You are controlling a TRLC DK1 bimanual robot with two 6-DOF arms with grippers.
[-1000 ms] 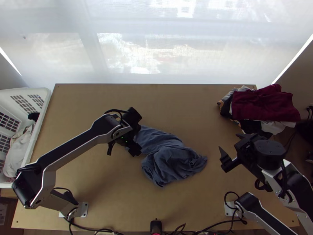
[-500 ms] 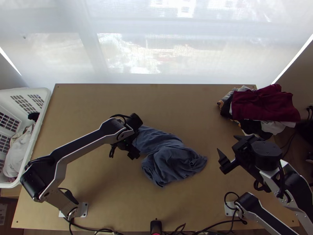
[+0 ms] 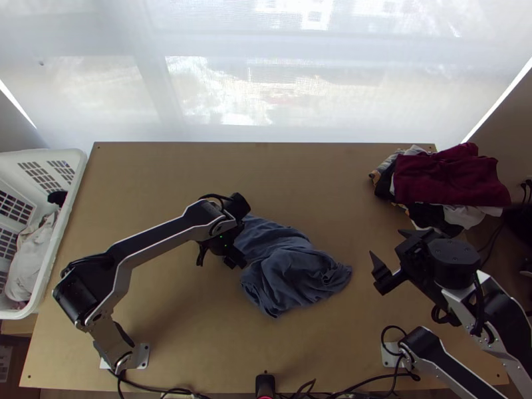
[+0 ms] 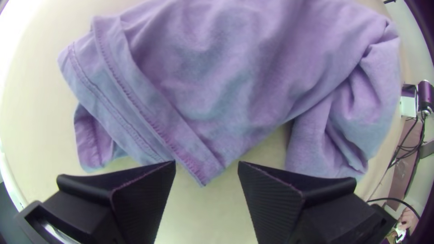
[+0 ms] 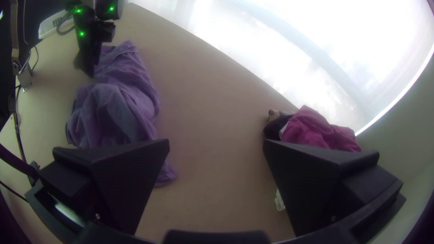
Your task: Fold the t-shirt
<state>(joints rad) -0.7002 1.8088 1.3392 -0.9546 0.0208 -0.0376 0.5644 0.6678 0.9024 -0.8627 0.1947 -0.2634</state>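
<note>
I see bunched folds point(image 3: 298, 274) lying loose beyond the t-shirt's stitched hem, so the blue t-shirt point(image 3: 270, 238) will open into a broad, sagging sheet when I lift and stretch it.
In the top view the blue t-shirt point(image 3: 286, 269) lies bunched at the middle of the table, its hem end toward the back left. My left gripper point(image 3: 233, 256) is over that end. In the left wrist view the left gripper point(image 4: 207, 165) is open, and a hemmed corner of the shirt point(image 4: 235, 90) lies between its fingertips, not gripped. My right gripper point(image 3: 382, 249) stands to the right of the shirt, apart from it; the right wrist view has the right gripper point(image 5: 217, 142) open with nothing held.
A pile of clothes with a dark red garment point(image 3: 449, 176) on top sits at the table's back right corner. A white basket point(image 3: 70, 199) holding some cloth stands along the left edge. Bare table point(image 3: 312, 179) stretches behind the shirt.
My left gripper has come down, over the end of the shirt. The right arm shifted slightly left, then stayed put. The shirt has kept its shape.
</note>
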